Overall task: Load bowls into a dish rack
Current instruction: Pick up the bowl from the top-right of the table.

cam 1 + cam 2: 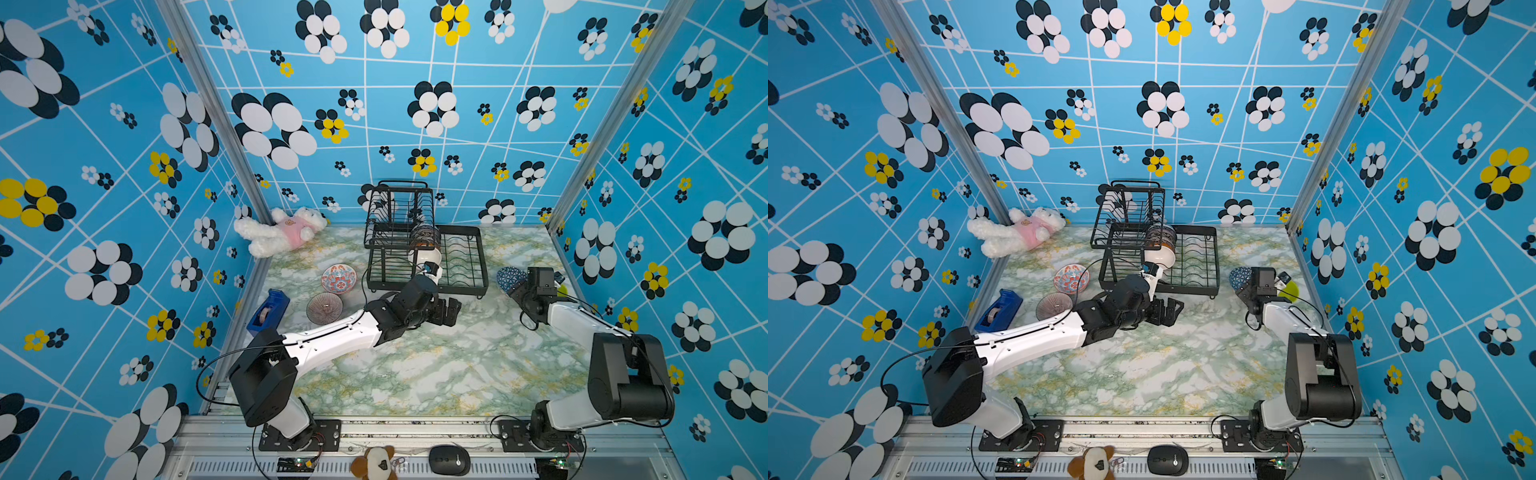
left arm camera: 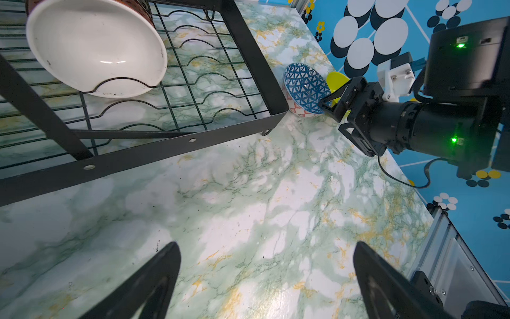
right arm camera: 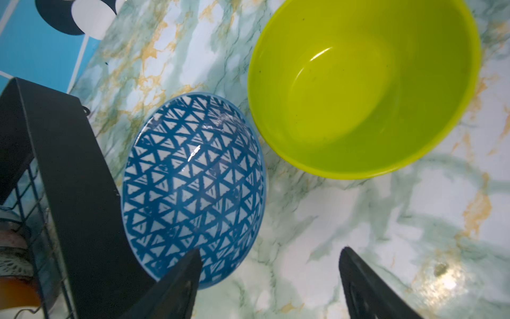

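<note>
The robot's right gripper should bring the blue bowl (image 1: 509, 277) to the left gripper in front of the rack (image 1: 472, 307), because the bowl lies past the rack's end, far from the left gripper.
The black wire dish rack (image 1: 483, 257) stands at the back of the table. A white bowl (image 1: 426, 257) and a dark patterned bowl (image 1: 424, 237) stand on edge in its slots. A red-blue floral bowl (image 1: 338, 277) and a purplish ribbed bowl (image 1: 324, 308) sit left of the rack. To its right lie a tilted blue-and-white bowl (image 3: 193, 187) and a lime green bowl (image 3: 358, 88). My right gripper (image 3: 269, 254) is open, one finger over the blue bowl's rim and the other over bare table. My left gripper (image 2: 266, 248) hangs open and empty in front of the rack.
A white plush toy (image 1: 282, 230) lies in the back left corner. A blue tape dispenser (image 1: 268, 311) sits at the left edge. The right wall stands just behind the green bowl. A mouse (image 1: 449, 459) and a brown plush (image 1: 374, 463) lie on the front rail.
</note>
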You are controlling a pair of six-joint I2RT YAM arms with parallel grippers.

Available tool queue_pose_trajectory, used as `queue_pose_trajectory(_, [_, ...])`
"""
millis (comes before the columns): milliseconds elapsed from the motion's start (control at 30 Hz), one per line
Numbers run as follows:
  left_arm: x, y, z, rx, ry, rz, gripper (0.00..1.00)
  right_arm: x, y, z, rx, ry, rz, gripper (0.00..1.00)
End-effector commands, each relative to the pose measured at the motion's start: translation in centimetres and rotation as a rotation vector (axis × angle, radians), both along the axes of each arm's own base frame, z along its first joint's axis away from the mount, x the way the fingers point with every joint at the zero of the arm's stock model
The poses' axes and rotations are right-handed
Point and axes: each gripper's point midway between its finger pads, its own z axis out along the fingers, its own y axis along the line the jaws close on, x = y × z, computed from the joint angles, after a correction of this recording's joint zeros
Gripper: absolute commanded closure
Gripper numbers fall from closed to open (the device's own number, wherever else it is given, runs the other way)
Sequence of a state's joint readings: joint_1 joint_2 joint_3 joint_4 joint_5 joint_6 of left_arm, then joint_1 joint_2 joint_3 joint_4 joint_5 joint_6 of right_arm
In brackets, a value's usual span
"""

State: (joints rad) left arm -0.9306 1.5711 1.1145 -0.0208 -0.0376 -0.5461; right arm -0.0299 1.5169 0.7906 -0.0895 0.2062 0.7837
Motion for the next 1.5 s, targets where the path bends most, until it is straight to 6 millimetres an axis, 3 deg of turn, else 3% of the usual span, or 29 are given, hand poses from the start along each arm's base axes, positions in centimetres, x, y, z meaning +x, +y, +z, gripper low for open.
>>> queue_pose_trajectory(0, [0.3,-0.5,0.7,0.001,-0.020,-0.015,0.01,2.3,-0.8,1.1,-0.014,-0.049,-0.013,0.24])
queue_pose_trajectory(300, [0.4,-0.5,0.3,0.024,-0.024,-0.016,0.01,4.5,-0.9,-0.9,0.033,-0.025,-0.008,0.37])
queue_pose_trajectory(567, [0.6,-0.7,0.0,0.033,-0.018,-0.022,0.01,4.8,-0.6,-2.1,0.061,-0.015,-0.003,0.65])
queue_pose_trajectory(900, [0.6,-0.7,0.0,0.026,-0.006,-0.016,0.01,4.2,-0.2,-2.2,0.074,-0.014,0.012,0.91])
queue_pose_trajectory(1133, [0.5,-1.1,0.3,-0.005,0.011,-0.015,0.01,3.2,-0.2,0.0,0.053,-0.057,0.030,1.00])
queue_pose_trajectory(1333, [0.7,-2.1,0.8,-0.048,0.035,-0.021,0.01,1.9,-0.6,3.5,0.003,-0.120,0.039,1.00])
queue_pose_trajectory(1467, [0.9,-3.2,1.3,-0.079,0.050,-0.029,0.01,1.3,0.4,6.4,-0.044,-0.185,0.084,1.00])
